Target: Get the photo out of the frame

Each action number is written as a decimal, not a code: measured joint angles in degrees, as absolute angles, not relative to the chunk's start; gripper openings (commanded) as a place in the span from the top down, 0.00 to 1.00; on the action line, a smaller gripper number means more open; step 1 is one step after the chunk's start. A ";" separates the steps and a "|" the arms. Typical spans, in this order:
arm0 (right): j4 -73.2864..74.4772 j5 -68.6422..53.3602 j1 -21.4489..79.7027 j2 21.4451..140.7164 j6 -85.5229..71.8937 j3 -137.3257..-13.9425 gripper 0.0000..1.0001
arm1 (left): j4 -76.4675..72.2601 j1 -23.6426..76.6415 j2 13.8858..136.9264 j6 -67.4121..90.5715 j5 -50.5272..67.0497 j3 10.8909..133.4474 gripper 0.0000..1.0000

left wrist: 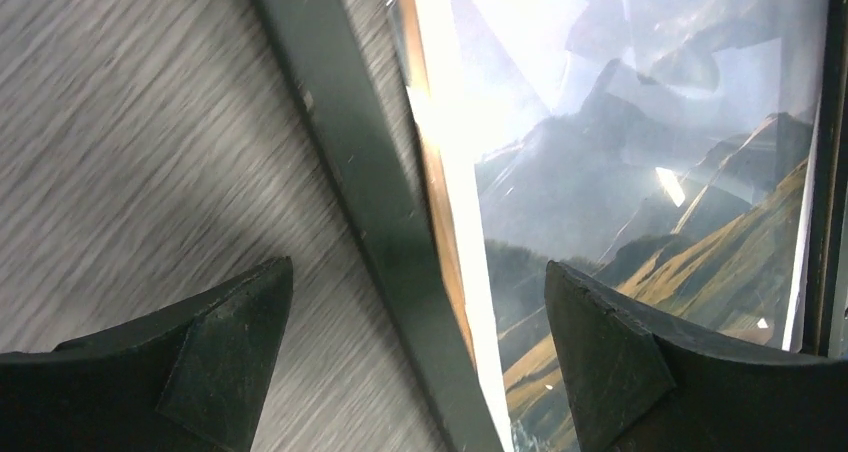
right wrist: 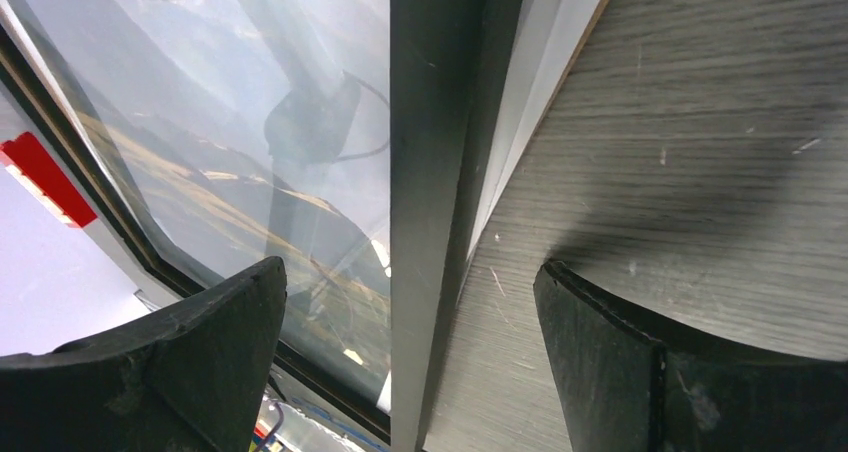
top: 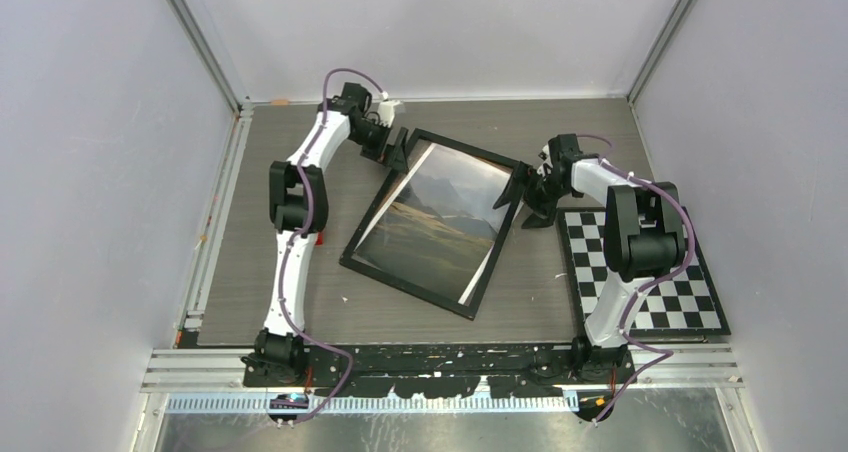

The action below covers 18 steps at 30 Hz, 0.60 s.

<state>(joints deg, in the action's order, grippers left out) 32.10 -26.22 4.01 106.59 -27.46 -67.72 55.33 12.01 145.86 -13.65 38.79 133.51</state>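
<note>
The frame sits at a slant with the robot's left gripper at its far corner (top: 417, 135), so the robot should straighten the frame and take hold of the long side nearer its middle (top: 377, 201).
The frame (top: 409, 283) with its thin black rim lies at an angle in the middle of the table. The photo (top: 440, 217) of grey mountains and green-brown hills shows inside it, slightly askew, with a white border. My left gripper (top: 398, 150) is open at the frame's far left corner. In the left wrist view its jaws (left wrist: 418, 264) straddle the rim (left wrist: 385, 222), one finger over the table, one over the photo (left wrist: 620, 172). My right gripper (top: 528, 197) is open at the frame's right side. Its jaws (right wrist: 410, 264) straddle the rim (right wrist: 425, 172). A white, brown-edged sheet (right wrist: 545, 72) shows just outside that rim.
A black-and-white checkerboard (top: 640, 272) lies on the table at the right, under the right arm. Grey walls enclose the table on the left, back and right. A metal rail (top: 450, 367) runs along the near edge by the arm bases.
</note>
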 measured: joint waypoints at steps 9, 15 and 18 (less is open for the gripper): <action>30.48 -29.12 3.05 107.81 -28.75 -67.61 0.03 | 53.39 16.60 148.05 -13.65 39.83 136.88 0.00; 30.48 -30.26 2.59 108.29 -29.36 -67.88 0.03 | 53.65 16.84 148.66 -12.21 38.63 138.26 0.00; 30.35 -30.41 2.48 108.29 -30.00 -67.81 0.03 | 53.32 15.49 147.35 -11.09 39.51 135.52 0.01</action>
<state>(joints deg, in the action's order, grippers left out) 30.35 -30.41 2.48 108.29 -30.00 -67.81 53.32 15.49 147.35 -11.09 39.51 135.52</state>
